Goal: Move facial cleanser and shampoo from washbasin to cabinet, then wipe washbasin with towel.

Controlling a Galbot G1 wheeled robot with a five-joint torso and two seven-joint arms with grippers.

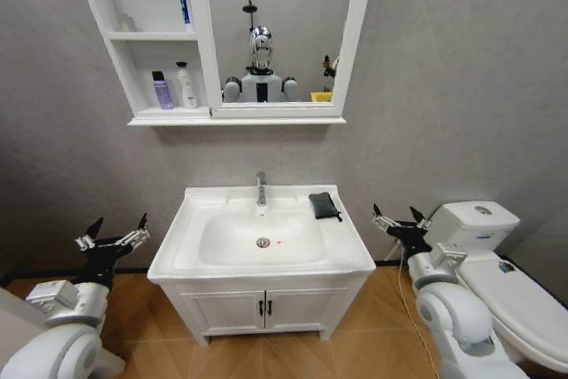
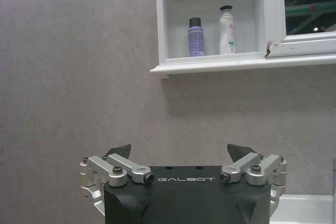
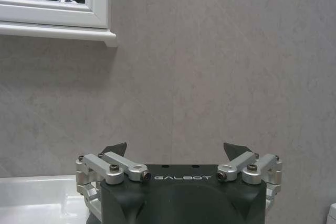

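Observation:
The dark towel (image 1: pixel 324 206) is doubled into a small thick pad. It will stay bunched together when I wipe the white washbasin.
The white washbasin (image 1: pixel 346 255) stands in the middle with a chrome tap (image 1: pixel 261 189). A dark folded towel (image 1: pixel 324 205) lies on its back right corner. On the lower shelf of the wall cabinet (image 1: pixel 142 36) stand a purple bottle (image 1: pixel 161 90) (image 2: pixel 196 36) and a white bottle (image 1: pixel 187 86) (image 2: pixel 227 30), side by side. My left gripper (image 1: pixel 118 230) (image 2: pixel 178 153) is open and empty, left of the basin. To the basin's right, my right gripper (image 1: pixel 397 216) (image 3: pixel 175 149) hangs open and empty, a short way from the towel.
A white toilet (image 1: pixel 497 264) stands close on the right, beside my right arm. The mirror (image 1: pixel 280 28) reflects the robot. A two-door vanity (image 1: pixel 266 308) sits under the basin. Grey wall lies behind, wooden floor below.

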